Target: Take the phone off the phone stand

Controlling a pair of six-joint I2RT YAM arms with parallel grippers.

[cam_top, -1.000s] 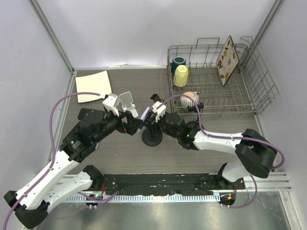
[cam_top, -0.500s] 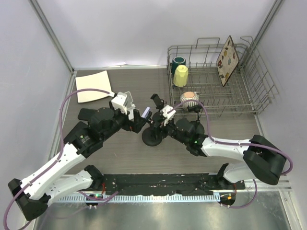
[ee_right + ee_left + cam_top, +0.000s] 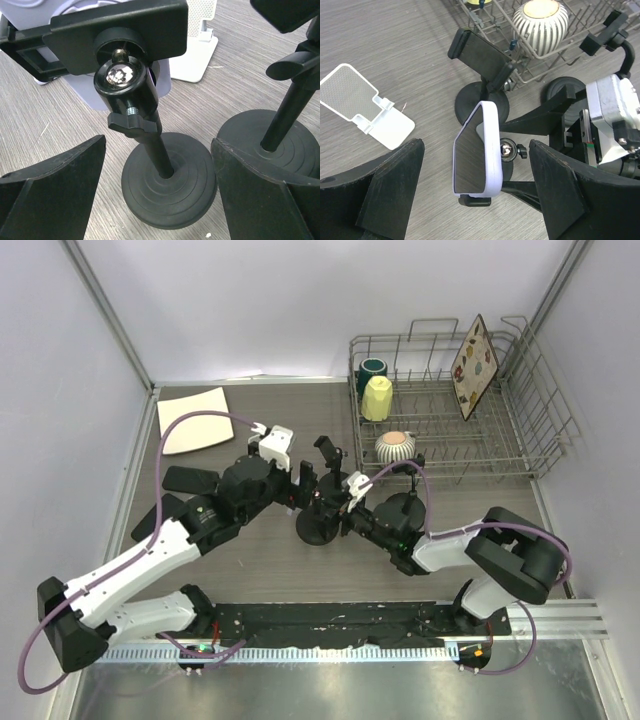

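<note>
The clamp (image 3: 120,37) keeps the phone on a stand that stands freely, so my right gripper should hold the pole (image 3: 158,151) steady under the ball joint before my left gripper pulls the phone.
The phone (image 3: 474,150), in a lavender case, stands on edge in the black clamp of the phone stand (image 3: 156,145). That stand has a ball joint (image 3: 122,77) and a round base (image 3: 318,528). My left gripper (image 3: 475,195) is open, one finger on each side of the phone, touching neither side. Lower down, my right gripper (image 3: 160,195) is open too, its fingers flanking the stand's ball joint with gaps on both sides. In the top view the left gripper (image 3: 303,480) and right gripper (image 3: 335,508) meet over the stand, and the phone is mostly hidden there.
An empty black stand (image 3: 482,55) is just behind, another (image 3: 615,30) to its right. A white stand (image 3: 365,107) sits on the table at left. The dish rack (image 3: 520,430) at back right holds cups, a striped bowl (image 3: 395,447) and a board. A white square (image 3: 195,420) lies back left.
My right gripper has opened and moved down a little. My left arm has swung right, bringing its open fingers around the phone.
</note>
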